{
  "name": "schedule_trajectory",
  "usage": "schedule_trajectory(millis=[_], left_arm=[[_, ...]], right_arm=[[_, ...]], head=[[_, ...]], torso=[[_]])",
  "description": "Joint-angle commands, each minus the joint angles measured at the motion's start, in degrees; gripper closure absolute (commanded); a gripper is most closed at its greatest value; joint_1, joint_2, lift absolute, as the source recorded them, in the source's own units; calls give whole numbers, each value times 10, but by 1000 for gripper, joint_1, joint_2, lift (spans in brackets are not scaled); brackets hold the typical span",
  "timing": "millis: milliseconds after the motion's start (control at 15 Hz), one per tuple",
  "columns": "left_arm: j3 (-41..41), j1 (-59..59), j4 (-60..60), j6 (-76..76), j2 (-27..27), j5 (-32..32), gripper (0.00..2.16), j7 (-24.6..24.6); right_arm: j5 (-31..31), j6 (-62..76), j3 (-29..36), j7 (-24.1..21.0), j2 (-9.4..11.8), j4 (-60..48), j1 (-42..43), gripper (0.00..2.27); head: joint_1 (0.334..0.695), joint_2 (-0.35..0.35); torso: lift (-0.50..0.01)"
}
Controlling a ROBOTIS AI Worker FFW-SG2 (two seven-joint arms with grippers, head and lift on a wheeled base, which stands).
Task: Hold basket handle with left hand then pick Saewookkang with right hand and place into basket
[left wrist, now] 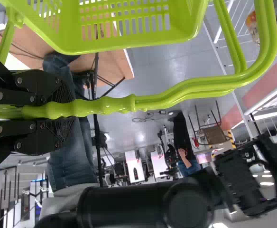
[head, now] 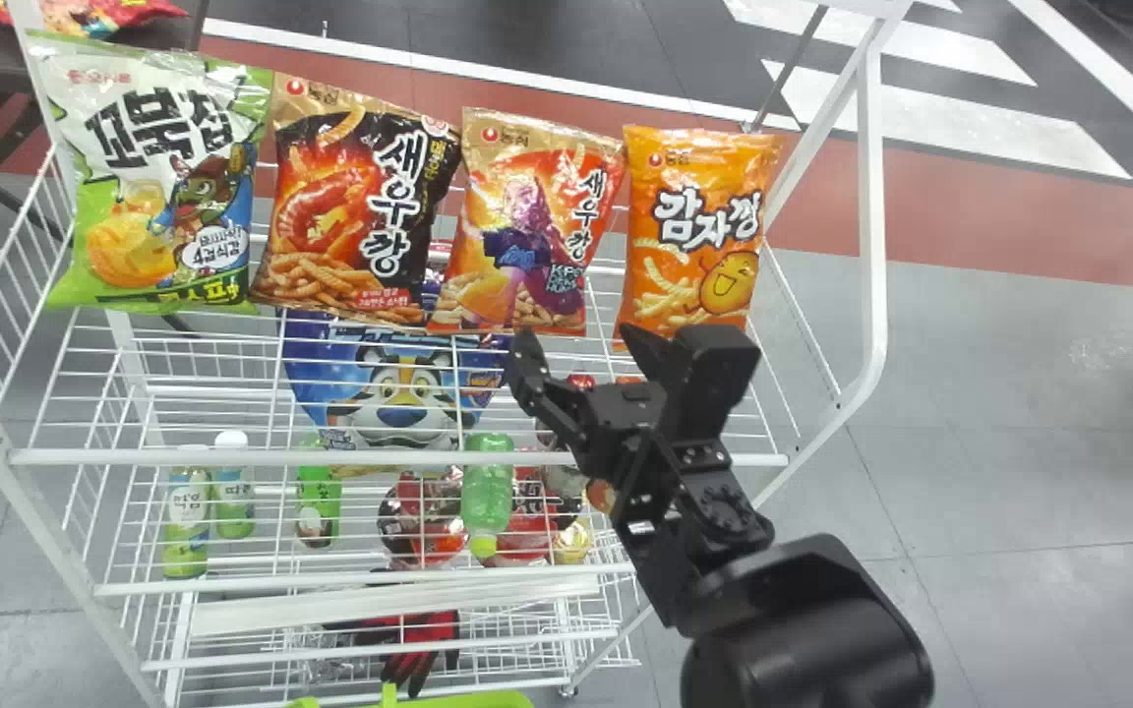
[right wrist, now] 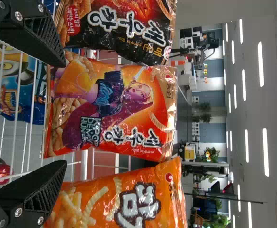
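Note:
My gripper will pinch the bag [head: 523, 230] into a deep fold in the middle when it lifts it, and the bag's top will stay up, because the Saewookkang has rumpled, shiny film [right wrist: 161, 78].
In the head view my right gripper [head: 581, 344] stands open just below the Saewookkang [head: 532, 226], an orange-red bag on the rack's top shelf. The right wrist view has the Saewookkang [right wrist: 112, 107] in front of the right gripper [right wrist: 62, 121], its lower edge between the spread fingers, with no visible grip on it. In the left wrist view my left gripper [left wrist: 60, 111] is shut on the handle [left wrist: 110, 104] of the green basket [left wrist: 124, 45]. The basket's rim [head: 468, 700] shows at the bottom edge of the head view.
A black Saewookkang bag [head: 360, 206] and a green-white bag [head: 158, 187] stand left of the target, an orange potato snack bag [head: 694, 226] close on its right. The white wire rack [head: 399, 457] has a front rail and side posts; bottles and other packs sit on lower shelves.

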State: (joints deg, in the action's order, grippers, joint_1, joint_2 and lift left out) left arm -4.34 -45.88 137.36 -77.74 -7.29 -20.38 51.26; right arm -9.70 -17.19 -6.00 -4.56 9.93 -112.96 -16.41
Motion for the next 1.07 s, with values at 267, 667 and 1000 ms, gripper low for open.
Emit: schedule_trajectory(millis=[267, 667, 1000], left_arm=[[0, 0, -11, 10, 0, 6, 1855, 1], [-1, 0, -18, 15, 5, 11, 1855, 1], [-1, 1, -26, 27, 5, 12, 1855, 1]], right_arm=[[8, 26, -23, 0, 0, 111, 107, 83], [8, 49, -31, 0, -1, 194, 169, 83], [-14, 48, -27, 31, -1, 223, 195, 147]], head=[[695, -350], [695, -349], [695, -343]], torso=[[-19], [-19], [-19]])
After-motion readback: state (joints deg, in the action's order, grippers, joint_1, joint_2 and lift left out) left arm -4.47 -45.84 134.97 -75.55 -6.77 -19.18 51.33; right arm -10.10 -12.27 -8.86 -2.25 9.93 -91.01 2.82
